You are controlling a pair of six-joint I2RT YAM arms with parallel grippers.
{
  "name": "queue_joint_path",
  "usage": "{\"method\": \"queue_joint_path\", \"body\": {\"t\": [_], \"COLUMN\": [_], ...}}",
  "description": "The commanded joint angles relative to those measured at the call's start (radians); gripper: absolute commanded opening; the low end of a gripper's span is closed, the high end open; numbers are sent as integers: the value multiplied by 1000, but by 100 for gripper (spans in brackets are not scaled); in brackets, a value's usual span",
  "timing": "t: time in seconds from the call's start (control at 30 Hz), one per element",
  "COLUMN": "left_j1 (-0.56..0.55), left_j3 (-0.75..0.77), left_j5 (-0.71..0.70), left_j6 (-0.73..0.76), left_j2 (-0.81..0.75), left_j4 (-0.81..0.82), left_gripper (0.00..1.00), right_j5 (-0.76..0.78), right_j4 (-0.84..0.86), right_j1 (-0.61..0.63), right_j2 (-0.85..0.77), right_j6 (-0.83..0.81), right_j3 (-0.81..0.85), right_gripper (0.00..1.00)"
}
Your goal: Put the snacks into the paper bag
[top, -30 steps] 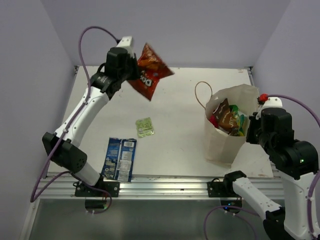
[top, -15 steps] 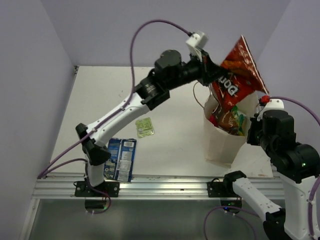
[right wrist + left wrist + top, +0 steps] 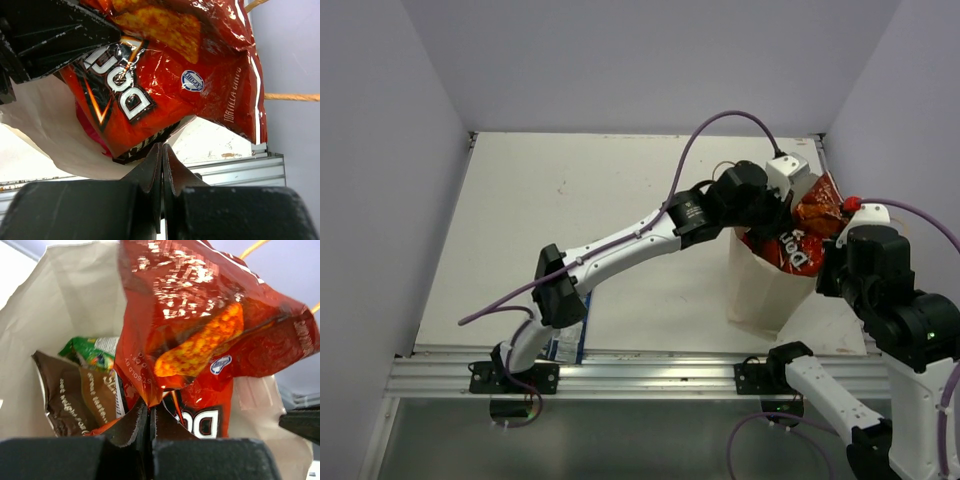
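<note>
The red Doritos packet's lower end (image 3: 798, 258) is inside the paper bag's opening (image 3: 783, 239), so my left gripper goes on gently moving the packet in until the paper bag's rim is around it, and then lets go.
The red Doritos packet (image 3: 802, 238) hangs half inside the mouth of the tan paper bag (image 3: 758, 292) at the right of the table. My left gripper (image 3: 772, 212) reaches across to the bag and is shut on a corner of that packet (image 3: 200, 315); its own view shows the jaws (image 3: 150, 407) pinching the foil. Inside the bag (image 3: 65, 300) lie a brown packet (image 3: 65, 395) and a green one (image 3: 90, 350). My right gripper (image 3: 828, 268) is at the bag's right rim, shut (image 3: 162, 147) on the paper edge (image 3: 45, 135), just below the Doritos packet (image 3: 165, 75).
A blue packet (image 3: 577, 340) lies near the front edge, mostly hidden under my left arm. A pink packet edge (image 3: 87, 127) shows inside the bag. The bag's thin handle (image 3: 290, 96) sticks out to the right. White table (image 3: 570, 190), metal rail (image 3: 640, 375) in front.
My left arm swung from the back left across to the bag and lowered the Doritos packet into its mouth. The right arm stayed where it was.
</note>
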Motion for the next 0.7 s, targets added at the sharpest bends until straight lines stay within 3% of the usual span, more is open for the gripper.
{"method": "queue_joint_path", "body": {"t": [0.0, 0.13, 0.23, 0.5, 0.6, 0.63, 0.67], "left_j1": [-20, -20, -20, -20, -23, -27, -30], "left_j3": [70, 55, 62, 92, 52, 20, -53], "left_j5": [-48, -111, -159, -171, -142, -143, -144], "left_j6": [72, 87, 89, 80, 100, 116, 123], "left_j2": [20, 26, 20, 34, -53, -145, -193], "left_j4": [-187, -258, -283, -336, -190, -40, 37], "left_gripper": [0, 0, 6, 8, 29, 55, 68], "right_j5": [-15, -21, -23, -26, -24, -27, -27], "right_j4": [10, 11, 11, 10, 8, 10, 10], "right_j1": [9, 10, 12, 12, 12, 12, 12], "right_j2": [-10, -4, -2, -14, -14, -14, -14], "right_j6": [-15, -17, -15, -14, -14, -14, -12], "right_j3": [38, 37, 40, 38, 38, 38, 38], "right_gripper": [0, 0, 0, 0, 0, 0, 0]}}
